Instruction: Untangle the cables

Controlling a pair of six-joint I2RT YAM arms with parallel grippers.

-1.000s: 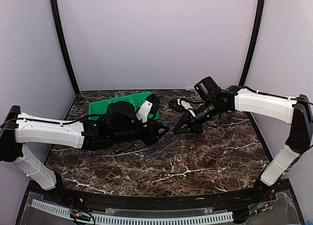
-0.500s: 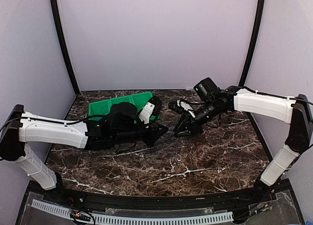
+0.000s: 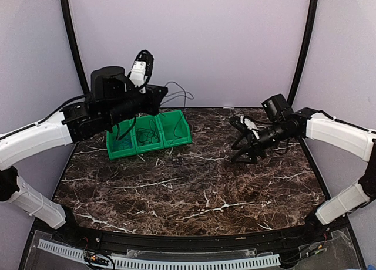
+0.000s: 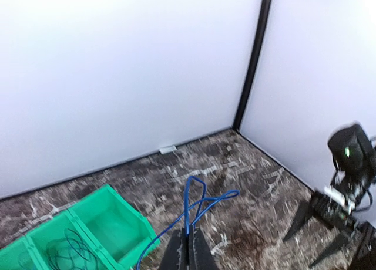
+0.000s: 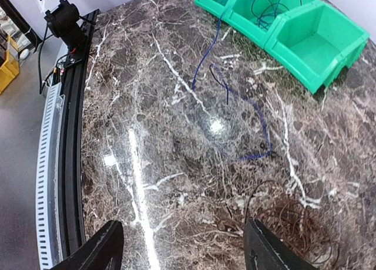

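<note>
The blue cable's trailing strand (image 5: 268,142) is free of the black cable loops, so next my left gripper swings back and lets the blue cable down into the bin's middle compartment (image 3: 148,132).
My left gripper (image 3: 160,94) is raised high above the green bin (image 3: 176,142) and shut on the blue cable (image 4: 202,201). In the left wrist view its fingers (image 4: 188,239) pinch the cord. Two blue loops stick out past the tips and a strand trails down to the left. More blue cable (image 5: 260,129) shows over the marble in the right wrist view. My right gripper (image 3: 242,155) hangs low over the table's right side, open (image 5: 182,224) and holding nothing. Dark shadows lie on the marble just beside its right finger.
The green three-compartment bin (image 5: 320,44) stands at the back left, with thin dark cords (image 4: 63,251) in its middle compartment. Walls close the back and both sides. The black rail (image 5: 69,135) of the table's near edge shows in the right wrist view.
My left gripper shut on the blue cable at the table's middle, then rose up and back-left with it, uncovering the bin. My right gripper opened and drew back to the right.
</note>
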